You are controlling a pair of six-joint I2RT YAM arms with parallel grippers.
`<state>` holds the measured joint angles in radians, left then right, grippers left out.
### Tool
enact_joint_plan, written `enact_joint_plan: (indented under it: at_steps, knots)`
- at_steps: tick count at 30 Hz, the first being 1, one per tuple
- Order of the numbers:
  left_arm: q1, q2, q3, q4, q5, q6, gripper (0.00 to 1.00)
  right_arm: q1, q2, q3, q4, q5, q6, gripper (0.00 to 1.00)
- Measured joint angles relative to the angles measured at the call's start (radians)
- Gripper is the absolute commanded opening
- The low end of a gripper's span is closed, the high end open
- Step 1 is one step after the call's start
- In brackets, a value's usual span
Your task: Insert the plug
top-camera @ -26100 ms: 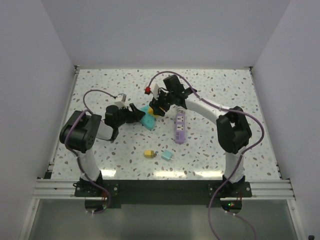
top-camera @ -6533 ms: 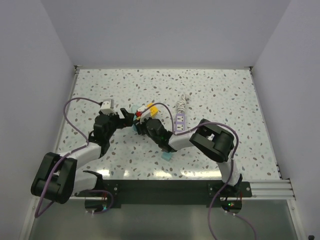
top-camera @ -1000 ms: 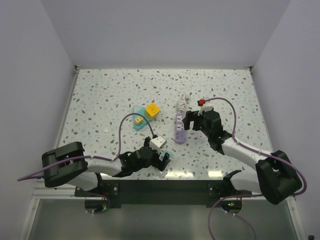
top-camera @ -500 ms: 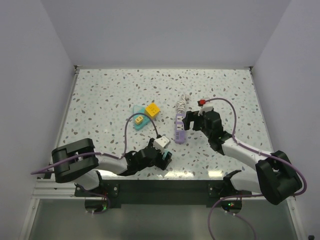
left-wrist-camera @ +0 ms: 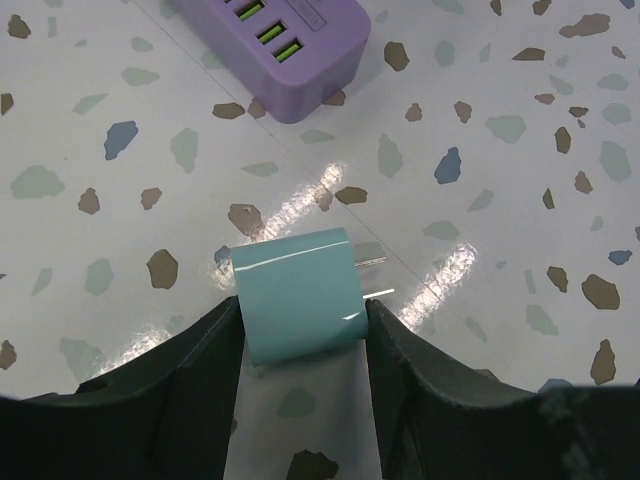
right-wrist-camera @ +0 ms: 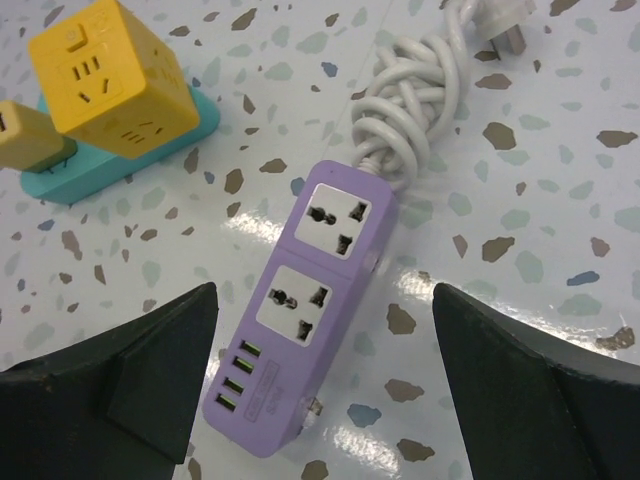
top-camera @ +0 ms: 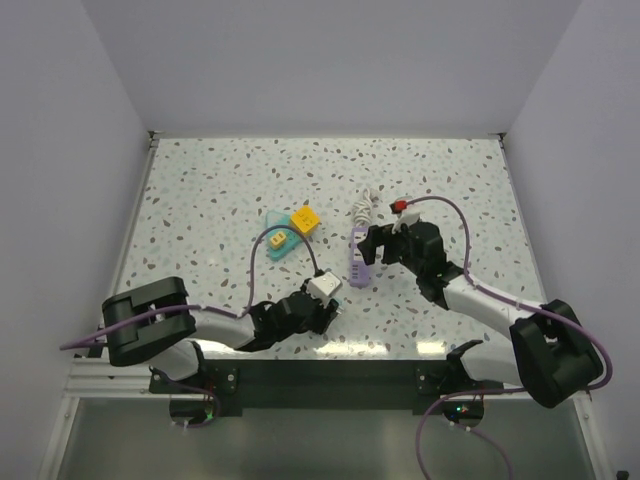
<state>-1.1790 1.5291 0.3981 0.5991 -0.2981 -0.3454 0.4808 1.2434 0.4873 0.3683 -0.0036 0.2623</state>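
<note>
Next, I take the plug (left-wrist-camera: 302,293) in midair with my right gripper first, since the plug's pins (left-wrist-camera: 376,278) point across my left gripper's fingers while the strip's sockets face up.
My left gripper (left-wrist-camera: 302,312) is shut on a teal plug (left-wrist-camera: 296,308), its two metal prongs pointing right, low over the speckled table. In the top view the left gripper (top-camera: 327,303) sits near the front edge and mostly hides the plug. A purple power strip (right-wrist-camera: 300,325) with two sockets and several USB ports lies flat; it also shows in the top view (top-camera: 358,263) and in the left wrist view (left-wrist-camera: 285,50). My right gripper (right-wrist-camera: 322,300) is wide open and empty, hovering over the strip, at the strip's far end in the top view (top-camera: 369,245).
The strip's white coiled cord (right-wrist-camera: 413,95) lies behind it. A yellow cube adapter (right-wrist-camera: 110,70) and a small yellow plug (right-wrist-camera: 25,135) sit on a teal base (right-wrist-camera: 140,145) to the left, seen in the top view (top-camera: 285,238) at mid-table.
The left gripper has moved back towards me and to the right, and closed on the teal plug. The right gripper has moved right over the strip's far end.
</note>
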Motion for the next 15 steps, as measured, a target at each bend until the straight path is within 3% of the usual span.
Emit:
enact_joint_plan:
  at_steps: [8, 15]
  knots:
    - [0.003, -0.212, -0.037, 0.009, -0.031, 0.212, 0.00, -0.002, 0.019, 0.015, 0.044, -0.304, 0.040, 0.88]
    - [0.076, -0.419, -0.053, 0.053, 0.067, 0.436, 0.00, -0.002, 0.024, 0.022, 0.135, -0.545, 0.113, 0.84]
